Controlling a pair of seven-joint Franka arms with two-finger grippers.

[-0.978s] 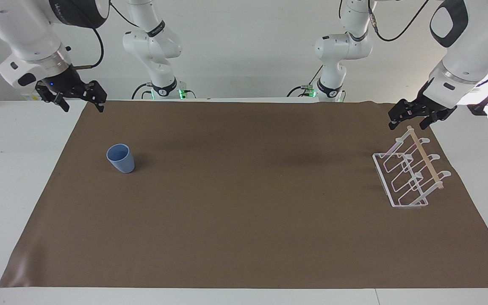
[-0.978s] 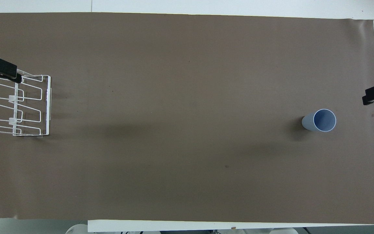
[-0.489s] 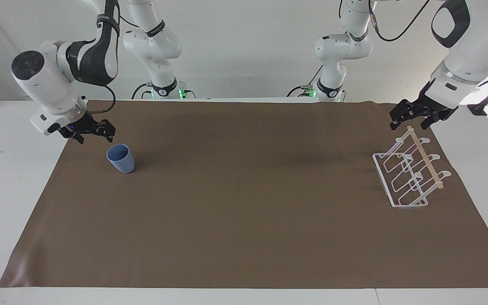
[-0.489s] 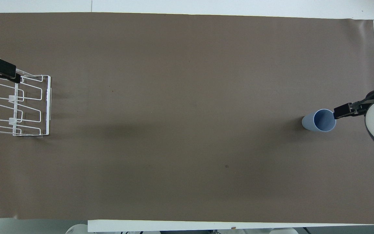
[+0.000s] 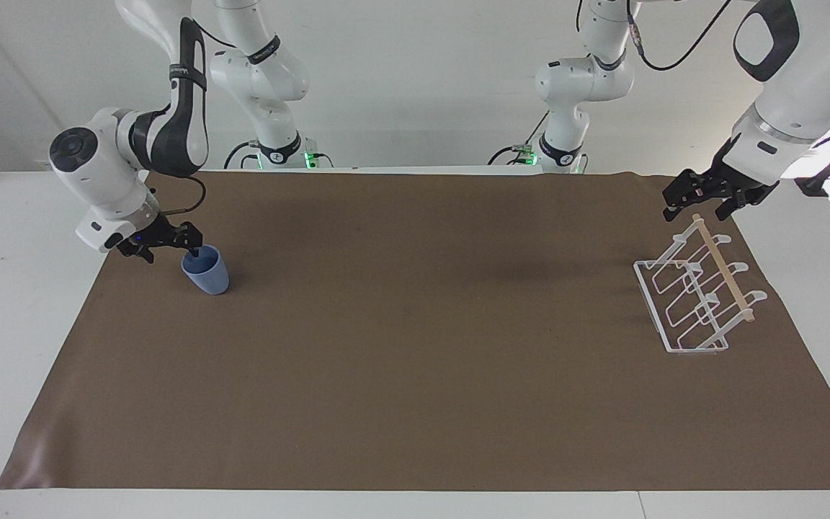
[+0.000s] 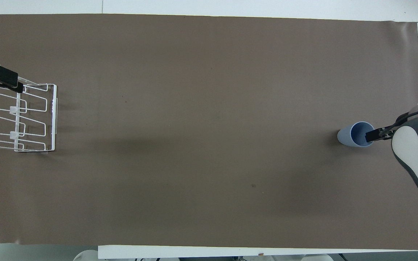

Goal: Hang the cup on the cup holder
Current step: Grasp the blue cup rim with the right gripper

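The light-blue cup (image 6: pixel 347 137) should be empty when I tilt it, because only the plain inner side (image 6: pixel 360 132) shows deep inside the cup's opening.
The light-blue cup (image 5: pixel 207 275) stands upright on the brown mat toward the right arm's end of the table; it also shows in the overhead view (image 6: pixel 354 135). My right gripper (image 5: pixel 170 247) is open at the cup's rim, one finger (image 6: pixel 371 136) dipping just inside the mouth. The white wire cup holder (image 5: pixel 703 299) with its wooden rod (image 5: pixel 723 267) stands toward the left arm's end, seen too in the overhead view (image 6: pixel 54 116). My left gripper (image 5: pixel 696 205) is open and waits over the holder's end farther from the robots.
A brown mat (image 5: pixel 415 360) covers most of the white table (image 5: pixel 19 303). The cup and the holder are the only objects on it, about a mat's length apart.
My right arm has come down and in from the table's corner to the cup, its finger now at the rim. The cup, the holder and the left arm have not moved.
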